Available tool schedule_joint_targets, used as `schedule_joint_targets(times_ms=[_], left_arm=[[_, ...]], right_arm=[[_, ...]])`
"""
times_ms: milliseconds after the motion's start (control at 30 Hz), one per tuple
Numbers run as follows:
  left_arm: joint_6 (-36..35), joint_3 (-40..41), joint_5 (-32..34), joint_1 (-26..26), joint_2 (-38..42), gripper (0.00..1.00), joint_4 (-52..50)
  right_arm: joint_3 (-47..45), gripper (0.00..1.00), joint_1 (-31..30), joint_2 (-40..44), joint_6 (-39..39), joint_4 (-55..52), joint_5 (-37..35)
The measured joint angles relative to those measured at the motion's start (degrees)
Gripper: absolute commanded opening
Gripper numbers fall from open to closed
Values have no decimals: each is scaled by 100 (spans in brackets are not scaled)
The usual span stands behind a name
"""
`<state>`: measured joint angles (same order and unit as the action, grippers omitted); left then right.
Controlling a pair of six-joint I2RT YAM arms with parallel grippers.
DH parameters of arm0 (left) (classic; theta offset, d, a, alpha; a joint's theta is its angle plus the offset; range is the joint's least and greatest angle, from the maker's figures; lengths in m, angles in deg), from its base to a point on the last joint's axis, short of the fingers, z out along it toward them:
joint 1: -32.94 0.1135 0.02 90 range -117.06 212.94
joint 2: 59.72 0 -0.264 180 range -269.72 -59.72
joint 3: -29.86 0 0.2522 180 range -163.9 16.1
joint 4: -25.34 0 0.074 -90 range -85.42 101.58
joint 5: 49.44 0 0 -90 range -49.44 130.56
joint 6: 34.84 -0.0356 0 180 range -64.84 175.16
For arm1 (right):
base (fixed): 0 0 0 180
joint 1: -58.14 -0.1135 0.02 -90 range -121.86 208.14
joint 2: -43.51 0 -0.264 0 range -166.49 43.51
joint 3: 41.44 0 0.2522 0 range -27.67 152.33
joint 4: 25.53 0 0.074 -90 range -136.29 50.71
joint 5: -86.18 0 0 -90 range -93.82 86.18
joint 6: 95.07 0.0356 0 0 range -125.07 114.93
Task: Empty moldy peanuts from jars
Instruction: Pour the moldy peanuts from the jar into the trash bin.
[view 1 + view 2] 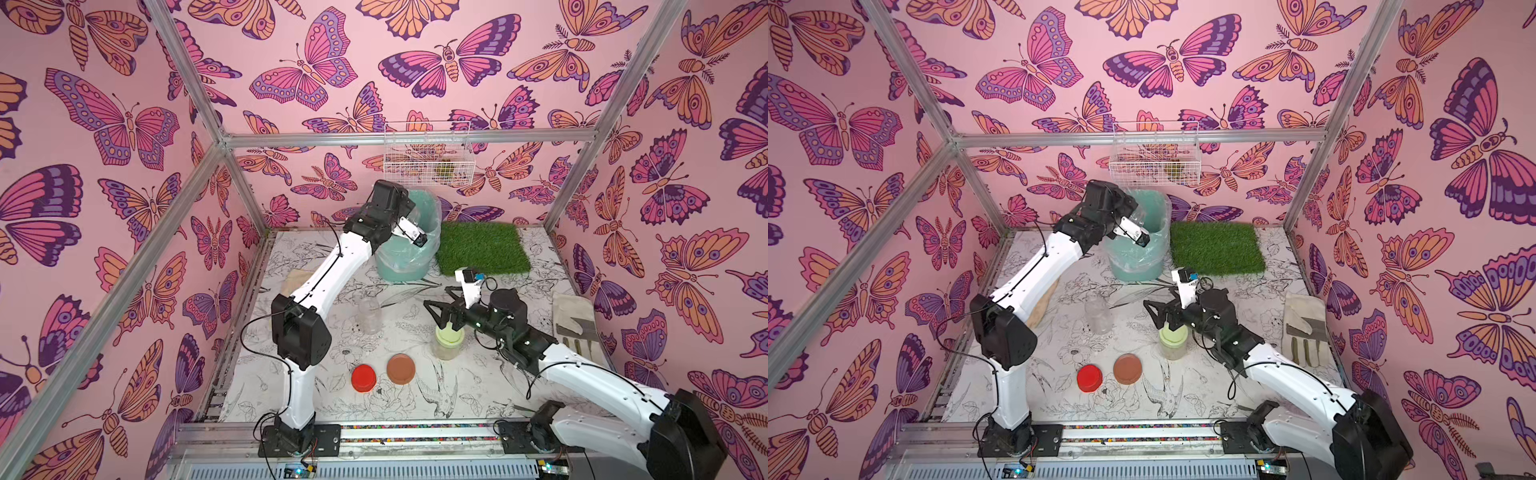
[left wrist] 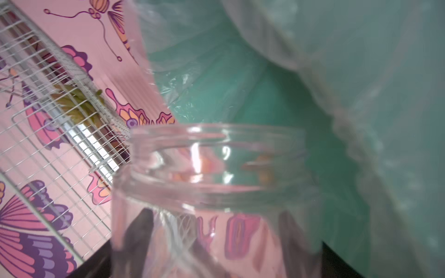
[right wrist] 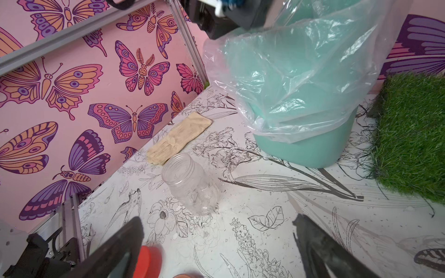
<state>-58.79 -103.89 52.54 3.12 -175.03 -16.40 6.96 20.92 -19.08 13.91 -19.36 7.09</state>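
A few moldy peanuts are at the opening of the tipped jar [image 2: 206,163]. I should turn the jar upright with my left gripper and then tip it back over the bin [image 1: 424,211].
My left gripper [image 2: 216,240] is shut on a clear lidless jar [image 2: 212,192], its dark fingers [image 2: 139,231] showing through the wall. The jar is tipped with its mouth at the lined teal bin [image 1: 409,266]. A few moldy peanuts [image 2: 265,178] are still at the jar's mouth. My right gripper [image 1: 442,305] hangs open just above a jar with a light green lid [image 1: 446,336] that holds pale contents. A second lidless jar [image 1: 369,313] stands looking empty mid-table and also shows in the right wrist view [image 3: 190,185]. Toward the front lie a red lid [image 1: 363,377] and a brown lid [image 1: 401,368].
A green grass mat [image 1: 482,247] lies right of the bin. A white wire basket [image 1: 428,156] hangs on the back wall. A work glove [image 1: 575,322] lies at the table's right edge and a beige glove [image 3: 178,139] at its left edge.
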Motion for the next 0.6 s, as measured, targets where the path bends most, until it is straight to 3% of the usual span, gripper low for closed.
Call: schedule_joint_targets(times_ms=[367,467,600], left_arm=[[-431,-2,50,24,275,0,481],[-249,-2,37,35,291,0,529],[629,-33,-199,98,334,0,393]], right_arm=[[-4,99,0,-74,11,2,7],[-4,99,0,-74,20,2,7],[-4,99,0,-74,31,2,7]])
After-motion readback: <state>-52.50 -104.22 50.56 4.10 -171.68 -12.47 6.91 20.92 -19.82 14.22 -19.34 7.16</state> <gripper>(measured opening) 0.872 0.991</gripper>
